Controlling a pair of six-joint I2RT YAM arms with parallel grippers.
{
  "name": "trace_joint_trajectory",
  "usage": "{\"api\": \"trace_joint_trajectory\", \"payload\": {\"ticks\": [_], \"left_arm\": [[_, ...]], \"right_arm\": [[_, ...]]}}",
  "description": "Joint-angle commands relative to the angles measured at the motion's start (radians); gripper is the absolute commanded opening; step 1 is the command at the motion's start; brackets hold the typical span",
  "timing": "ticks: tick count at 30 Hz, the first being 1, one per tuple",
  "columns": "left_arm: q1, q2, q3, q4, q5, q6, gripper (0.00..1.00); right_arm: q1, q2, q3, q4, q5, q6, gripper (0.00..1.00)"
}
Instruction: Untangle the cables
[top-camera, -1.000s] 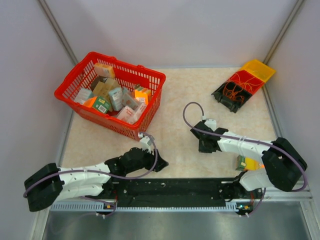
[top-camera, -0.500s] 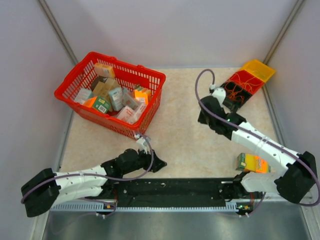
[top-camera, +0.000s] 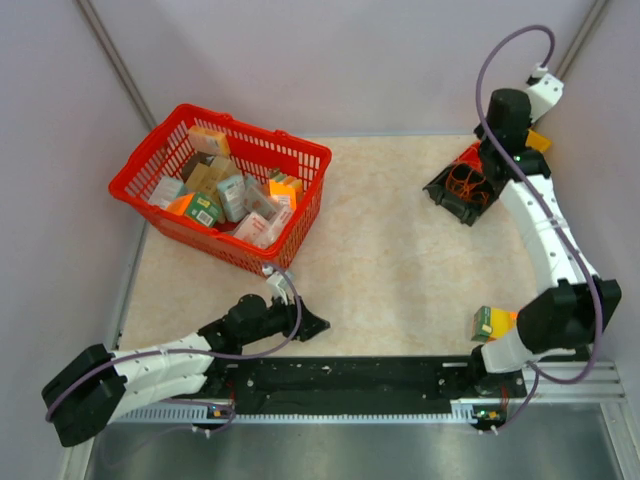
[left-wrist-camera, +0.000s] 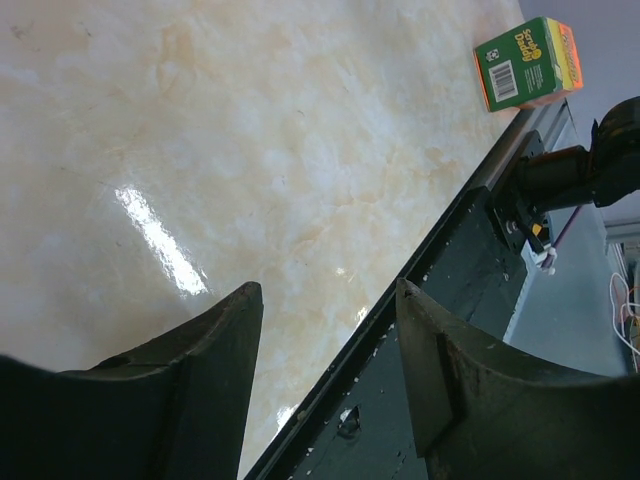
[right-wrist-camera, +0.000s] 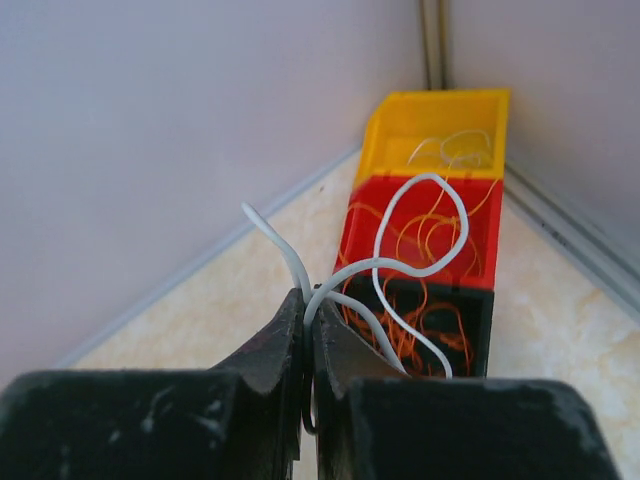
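Note:
The white wire (right-wrist-camera: 390, 263) is hanging clear of the orange wires. My right gripper keeps going toward the yellow bin of whitish wires (right-wrist-camera: 440, 135) and lets go there.
The cables lie in three joined bins at the back right: orange wires (right-wrist-camera: 420, 325) in the black bin (top-camera: 458, 195) and the red bin (right-wrist-camera: 420, 215), a few whitish ones in the yellow bin (right-wrist-camera: 440, 125). My right gripper (right-wrist-camera: 308, 298) is shut on a looping white wire (right-wrist-camera: 376, 261) and holds it in the air above the bins. In the top view it (top-camera: 493, 148) hangs over the red bin. My left gripper (left-wrist-camera: 330, 300) is open and empty, low over the table's front edge (top-camera: 315, 325).
A red basket (top-camera: 312, 157) full of small boxes stands at the back left. A green and orange box (top-camera: 495, 323) lies at the front right, also in the left wrist view (left-wrist-camera: 527, 63). The black rail (left-wrist-camera: 450, 300) runs along the front edge.
My right arm has swung from mid-table to the back right corner and risen above the bins. The left arm has shifted slightly toward the front.

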Motion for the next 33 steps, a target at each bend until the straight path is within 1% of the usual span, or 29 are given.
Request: {"api": "trace_joint_trajectory", "payload": {"ticks": [1,3,4,6,10,14,16,20,30,33], "left_arm": [[0.038,0.013,-0.011,0.098,0.09,0.006,0.6],[0.045,0.025,-0.011,0.106,0.108,0.008,0.6],[0.048,0.028,-0.009,0.105,0.111,0.009,0.6],[0.05,0.028,-0.008,0.102,0.117,0.015,0.6],[0.051,0.027,-0.006,0.097,0.117,0.018,0.6],[0.053,0.031,-0.003,0.094,0.113,0.015,0.6],[0.056,0.036,-0.002,0.094,0.111,0.012,0.6],[0.059,0.051,0.004,0.091,0.113,0.008,0.59],[0.065,0.102,0.02,0.111,0.123,0.0,0.6],[0.067,0.106,0.021,0.109,0.123,-0.003,0.59]], "right_arm": [[-0.113,0.179,0.182,0.084,0.013,-0.018,0.0],[-0.152,0.271,0.245,0.127,0.011,-0.035,0.0],[-0.168,0.312,0.274,0.182,0.002,-0.053,0.0],[-0.223,0.426,0.357,0.211,-0.038,-0.056,0.0],[-0.31,0.636,0.562,0.184,-0.133,0.01,0.0],[-0.36,0.797,0.685,0.15,-0.174,0.085,0.0],[-0.375,0.851,0.714,0.15,-0.196,0.085,0.0],[-0.384,0.931,0.735,0.149,-0.193,0.041,0.0],[-0.39,1.001,0.754,0.138,-0.237,-0.004,0.0],[-0.397,1.014,0.765,0.139,-0.225,-0.013,0.04]]}}
